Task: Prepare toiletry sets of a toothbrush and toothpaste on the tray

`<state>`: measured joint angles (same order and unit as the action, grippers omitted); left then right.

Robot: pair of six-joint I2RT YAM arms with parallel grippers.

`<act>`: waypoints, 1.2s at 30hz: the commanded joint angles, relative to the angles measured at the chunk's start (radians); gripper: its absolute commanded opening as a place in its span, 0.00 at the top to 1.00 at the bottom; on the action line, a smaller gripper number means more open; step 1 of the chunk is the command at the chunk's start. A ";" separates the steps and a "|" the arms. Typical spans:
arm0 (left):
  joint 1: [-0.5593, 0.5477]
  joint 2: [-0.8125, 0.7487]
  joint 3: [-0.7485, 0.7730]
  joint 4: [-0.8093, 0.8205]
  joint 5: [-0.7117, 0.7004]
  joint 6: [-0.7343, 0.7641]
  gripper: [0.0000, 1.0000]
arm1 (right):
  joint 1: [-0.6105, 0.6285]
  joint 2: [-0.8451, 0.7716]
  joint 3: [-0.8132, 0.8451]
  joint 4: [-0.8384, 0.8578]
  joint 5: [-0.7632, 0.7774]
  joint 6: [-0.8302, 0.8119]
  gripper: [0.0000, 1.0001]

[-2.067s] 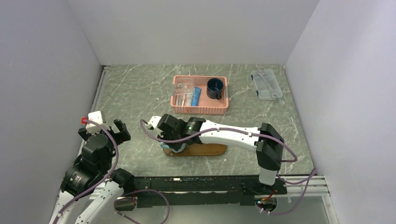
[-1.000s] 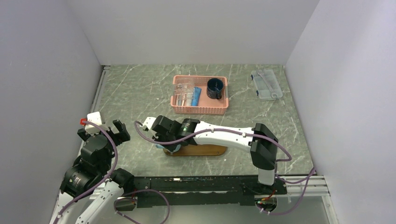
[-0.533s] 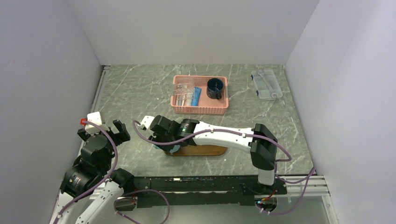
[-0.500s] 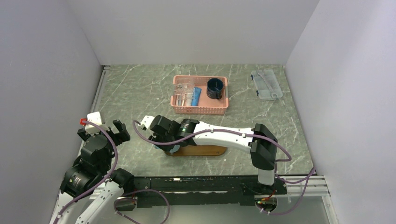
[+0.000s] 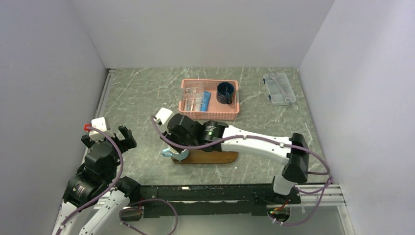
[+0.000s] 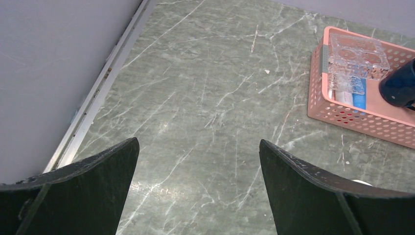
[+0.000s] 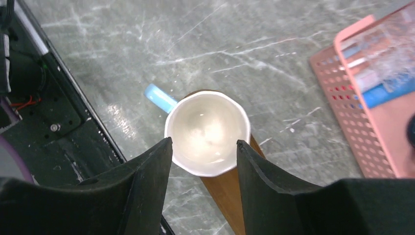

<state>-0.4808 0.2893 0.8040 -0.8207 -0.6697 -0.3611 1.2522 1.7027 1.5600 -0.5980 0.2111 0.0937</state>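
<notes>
My right gripper should keep going toward the pink basket and close on the dark blue mug's rim (image 5: 219, 87), with the dark blue mug upright (image 5: 225, 93) and clear of the toothpaste.
The tray (image 5: 218, 157) is a dark brown board lying near the front edge of the table. A light blue mug (image 5: 174, 153) with a white inside (image 7: 207, 133) stands upright on its left end, handle pointing left. My right gripper (image 7: 204, 142) hovers just above the mug, open, with its fingers apart on either side of the rim and not touching it. The toothpaste (image 5: 205, 101), a blue tube, lies in the pink basket (image 5: 210, 115). I cannot make out a toothbrush. My left gripper (image 6: 198, 141) is open over bare table at the left.
The pink basket also holds a dark blue mug (image 5: 226, 92) and a clear plastic holder (image 5: 192, 94). A clear plastic box (image 5: 279, 88) sits at the back right. The left wall rail (image 6: 98, 93) runs along the table's left edge.
My right gripper has opened, let go of the light blue mug on the tray's left end, and drawn up and back to the right. The left arm has not moved.
</notes>
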 commanded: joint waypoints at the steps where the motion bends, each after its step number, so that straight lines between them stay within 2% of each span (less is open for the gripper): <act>1: 0.006 -0.005 -0.003 0.032 0.011 0.003 0.01 | -0.029 -0.082 -0.021 0.005 0.101 0.027 0.47; 7: 0.007 -0.007 -0.003 0.032 0.010 0.003 0.01 | -0.139 -0.141 -0.045 -0.018 0.126 0.044 0.47; 16: 0.009 -0.005 -0.007 0.047 0.027 0.013 0.01 | -0.402 -0.162 -0.056 0.006 0.097 0.084 0.47; 22: 0.012 0.003 -0.008 0.056 0.042 0.023 0.01 | -0.540 -0.056 0.021 0.017 0.121 0.169 0.47; 31: 0.015 0.008 -0.011 0.069 0.070 0.036 0.01 | -0.644 0.156 0.186 0.036 0.127 0.258 0.45; 36: 0.018 0.008 -0.011 0.072 0.080 0.039 0.01 | -0.681 0.279 0.325 -0.009 0.128 0.291 0.45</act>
<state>-0.4686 0.2905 0.7910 -0.7887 -0.6094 -0.3374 0.5976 1.9347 1.7557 -0.6029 0.3313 0.3328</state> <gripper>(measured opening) 0.992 0.546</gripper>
